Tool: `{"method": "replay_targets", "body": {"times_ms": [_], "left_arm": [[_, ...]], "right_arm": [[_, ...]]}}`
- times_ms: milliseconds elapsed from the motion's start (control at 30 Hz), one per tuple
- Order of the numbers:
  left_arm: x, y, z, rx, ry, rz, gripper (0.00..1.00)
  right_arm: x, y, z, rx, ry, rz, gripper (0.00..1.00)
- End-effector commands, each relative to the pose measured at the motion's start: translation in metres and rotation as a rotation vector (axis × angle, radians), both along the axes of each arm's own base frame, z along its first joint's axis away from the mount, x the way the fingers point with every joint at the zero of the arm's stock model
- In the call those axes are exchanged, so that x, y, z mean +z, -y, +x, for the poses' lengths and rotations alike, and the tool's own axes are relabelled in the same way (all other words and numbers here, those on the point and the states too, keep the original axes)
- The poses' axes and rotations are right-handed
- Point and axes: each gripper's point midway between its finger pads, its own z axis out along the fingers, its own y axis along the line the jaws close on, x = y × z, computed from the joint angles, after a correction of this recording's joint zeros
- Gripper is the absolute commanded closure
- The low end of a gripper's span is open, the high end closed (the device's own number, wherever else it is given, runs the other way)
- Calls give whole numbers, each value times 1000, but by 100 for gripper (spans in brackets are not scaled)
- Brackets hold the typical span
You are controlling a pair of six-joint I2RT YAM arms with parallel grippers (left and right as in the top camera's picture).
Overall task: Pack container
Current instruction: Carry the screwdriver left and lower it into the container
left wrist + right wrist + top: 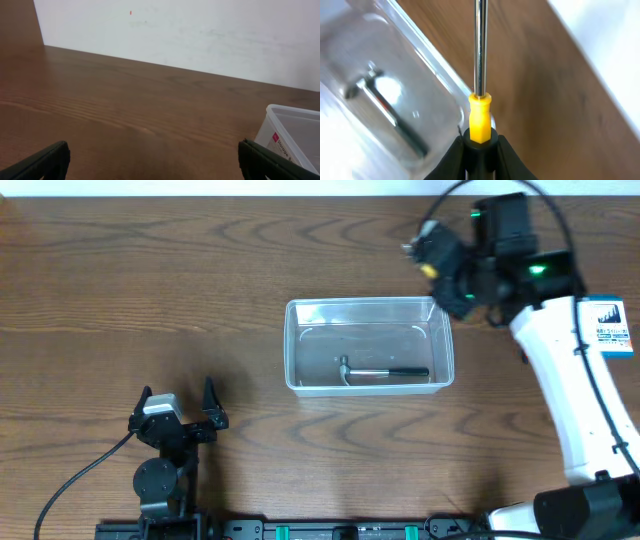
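Note:
My right gripper has the screwdriver's handle [480, 119] in its fingers, and the container is open over the hammer. The gripper should next move left over the container, then go down inside it and let go beside the hammer [372, 358].
The clear plastic container [368, 307] stands mid-table with a small hammer [380, 371] lying inside. It also shows in the left wrist view [292, 132] and the right wrist view [427, 75], where the hammer [385, 110] is visible through its open top. My right gripper [437, 260] is shut on a screwdriver [480, 117] with a yellow and black handle and a steel shaft, held above the container's far right corner. My left gripper [178, 408] is open and empty, resting near the front left, well apart from the container.
The brown wooden table [150, 290] spreads all round the container. A white wall [200, 35] stands behind the far edge. The right arm's white body [570, 380] reaches over the table's right side. A black cable [80, 480] trails from the left arm.

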Motion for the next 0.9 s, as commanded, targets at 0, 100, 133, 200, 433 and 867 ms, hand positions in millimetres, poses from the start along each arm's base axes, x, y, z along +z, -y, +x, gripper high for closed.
{"method": "replay_targets", "body": {"times_ms": [0,100,133,200,433,867], "left_arm": [[-15,-4,-2,21,-50,3,2],[-15,-4,-2,21,-50,3,2],[-15,-4,-2,21,-50,3,2],[-15,-4,-2,21,-50,3,2],[-15,-4,-2,21,-51,3,2],[-15,-4,-2,21,-51,3,2]], "right_arm": [[9,-30,0,113,54,-10,99],[0,-43,0,156,44,-23,99],[-9,-46,1,161,23,-28,99],[-26,-50,-1,173,-30,-45,99],[-79,-65,-19,261,-196,-119,99],[-121,-77,-68,404,-431,-177,99]]}}
